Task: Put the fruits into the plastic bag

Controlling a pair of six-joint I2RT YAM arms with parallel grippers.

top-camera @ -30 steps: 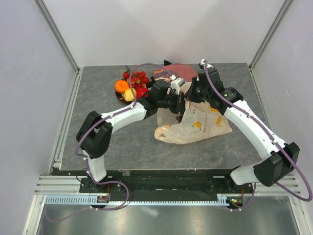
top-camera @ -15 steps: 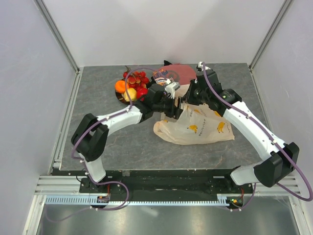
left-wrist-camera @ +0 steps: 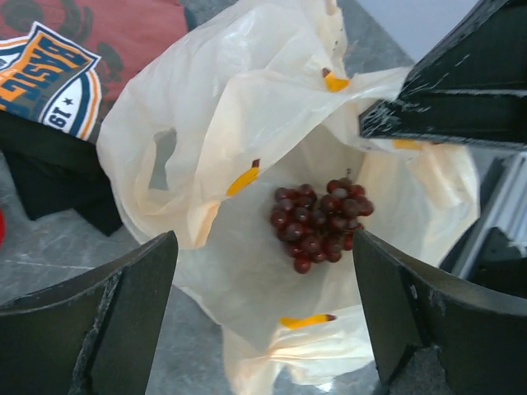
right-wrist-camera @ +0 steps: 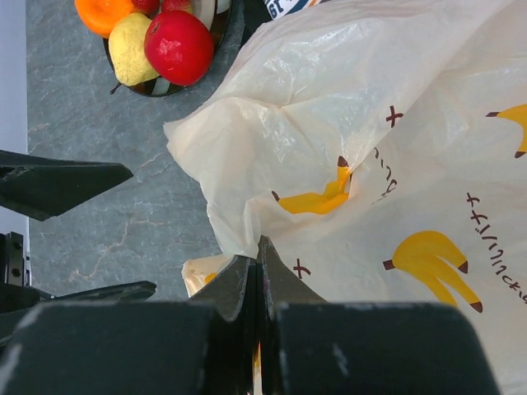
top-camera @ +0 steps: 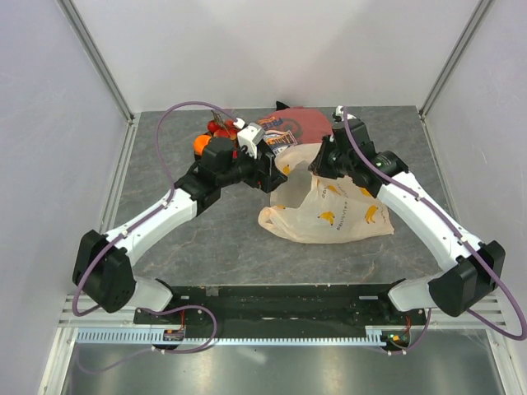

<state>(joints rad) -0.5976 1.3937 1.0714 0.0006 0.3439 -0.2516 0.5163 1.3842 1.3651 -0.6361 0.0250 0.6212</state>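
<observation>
I expect the plastic bag (top-camera: pixel 336 216) to hang down in a deep pouch when I lift it with both grippers, because the thin rim (top-camera: pixel 275 219) of the bag folds over and droops.
The plastic bag (top-camera: pixel 338 210) lies mid-table, cream with banana prints, its mouth facing left. My right gripper (right-wrist-camera: pixel 262 247) is shut on the bag's upper rim (top-camera: pixel 323 163) and holds the mouth up. A bunch of dark purple grapes (left-wrist-camera: pixel 319 224) rests inside the bag (left-wrist-camera: pixel 247 107). My left gripper (left-wrist-camera: pixel 263 329) hangs open just outside the mouth, nothing between its fingers (left-wrist-camera: pixel 123 313). The red apple (right-wrist-camera: pixel 178 46), yellow pear (right-wrist-camera: pixel 132 51) and orange (right-wrist-camera: pixel 103 12) sit on the dark plate (right-wrist-camera: pixel 226 29) to the left; in the top view my left arm partly hides them (top-camera: pixel 200 144).
A red-and-black printed cloth (top-camera: pixel 296 125) lies behind the bag, close to the plate. The right gripper's black finger (left-wrist-camera: pixel 453 99) juts into the left wrist view at upper right. Grey walls and metal rails border the table.
My left gripper has opened, let the grapes drop inside the bag, and drawn back leftward out of the mouth. The right gripper has kept its hold on the rim.
</observation>
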